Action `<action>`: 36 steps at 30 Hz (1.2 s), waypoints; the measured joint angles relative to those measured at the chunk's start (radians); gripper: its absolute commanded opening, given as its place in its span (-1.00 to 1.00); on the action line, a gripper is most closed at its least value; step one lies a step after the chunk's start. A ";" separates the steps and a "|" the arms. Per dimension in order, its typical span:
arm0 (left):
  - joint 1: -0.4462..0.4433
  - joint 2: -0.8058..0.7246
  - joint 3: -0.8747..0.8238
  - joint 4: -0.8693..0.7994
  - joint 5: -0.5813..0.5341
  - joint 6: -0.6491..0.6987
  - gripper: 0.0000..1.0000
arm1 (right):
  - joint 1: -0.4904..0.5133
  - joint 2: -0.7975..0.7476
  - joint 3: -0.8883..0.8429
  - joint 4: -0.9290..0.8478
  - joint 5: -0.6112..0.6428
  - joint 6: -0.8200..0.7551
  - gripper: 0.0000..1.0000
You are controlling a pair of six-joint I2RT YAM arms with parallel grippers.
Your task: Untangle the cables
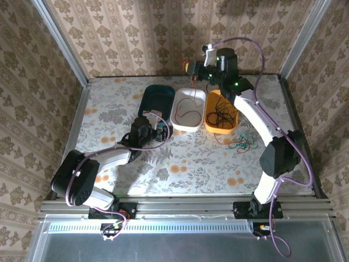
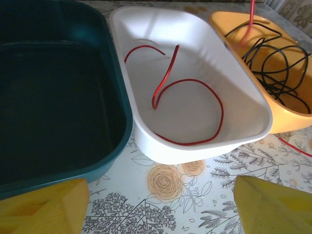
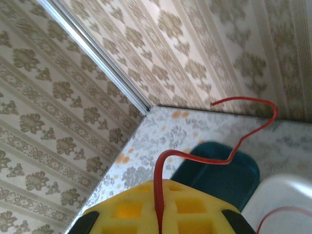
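Observation:
The red cable (image 1: pixel 194 83) hangs clear of the green cable, so my right gripper should keep going down toward the white bin (image 1: pixel 188 111) and let go over the red loops.
My right gripper (image 1: pixel 192 66) is raised above the far ends of the bins and shut on a red cable (image 1: pixel 194 95) that hangs down into the white bin (image 1: pixel 175 117). In the right wrist view the red cable (image 3: pixel 195 158) rises from between the closed yellow pads of the gripper (image 3: pixel 160 214). More red cable (image 2: pixel 214 97) lies looped in the white bin (image 2: pixel 195 146). A black cable (image 1: pixel 222 114) fills the orange bin (image 1: pixel 210 125). Green and red cables (image 1: pixel 242 144) lie tangled on the table. My left gripper (image 2: pixel 161 204) hovers open over the table just before the white bin, nothing between its fingers (image 2: pixel 44 209).
A dark teal bin (image 1: pixel 158 98) stands left of the white one and holds nothing I can see. The three bins sit side by side at the back middle. Patterned walls close in the table on three sides. The left arm (image 1: pixel 109 158) stretches across the front left.

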 measured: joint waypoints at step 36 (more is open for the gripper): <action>0.000 -0.010 0.029 -0.069 -0.014 0.002 0.60 | 0.074 0.451 0.133 -0.517 0.289 -0.023 -0.80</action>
